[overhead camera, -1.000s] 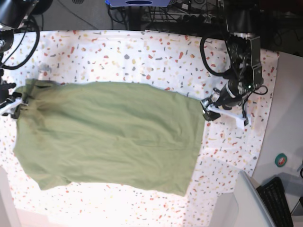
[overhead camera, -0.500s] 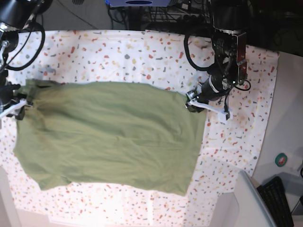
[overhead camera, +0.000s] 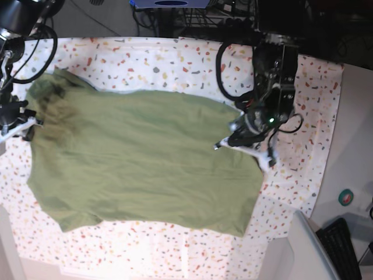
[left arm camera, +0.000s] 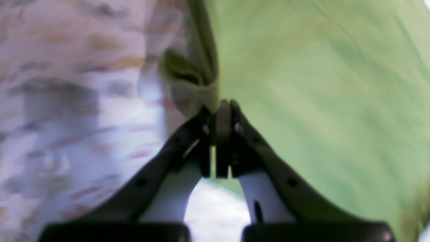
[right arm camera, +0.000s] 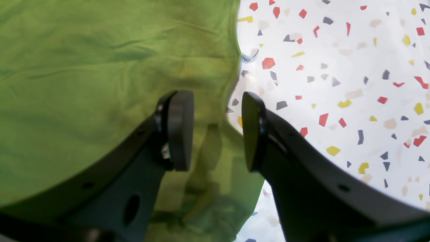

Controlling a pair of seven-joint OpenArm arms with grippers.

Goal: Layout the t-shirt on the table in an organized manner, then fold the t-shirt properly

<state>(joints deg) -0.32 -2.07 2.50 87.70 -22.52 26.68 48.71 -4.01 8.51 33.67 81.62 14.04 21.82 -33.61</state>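
The t-shirt's near edge (overhead camera: 217, 105) slants inward to the bunched fold in my left gripper, so I'll open, grip the t-shirt's corner hem and pull the corner out straight.
The olive-green t-shirt (overhead camera: 140, 157) lies spread across the speckled table (overhead camera: 175, 64). My left gripper (overhead camera: 239, 142) is at the shirt's right edge. In the left wrist view it (left arm camera: 221, 109) is shut on a bunched fold of the t-shirt (left arm camera: 319, 84) edge. My right gripper (overhead camera: 26, 125) is at the shirt's left end. In the right wrist view it (right arm camera: 216, 131) is open, with its pads (right arm camera: 181, 131) astride the t-shirt (right arm camera: 84, 84) edge, close above the cloth. A small white label (right arm camera: 248, 57) peeks out at that edge.
A grey-white surface lies beyond the cloth's right edge, with a green tape roll (overhead camera: 347, 197), a grey bin (overhead camera: 303, 251) and a black keyboard (overhead camera: 341, 248). Cables and dark equipment (overhead camera: 175, 14) crowd the far side.
My left gripper moved left and toward the front, onto the shirt's right edge. The shirt's right side shifted and its far-left corner now reaches farther back.
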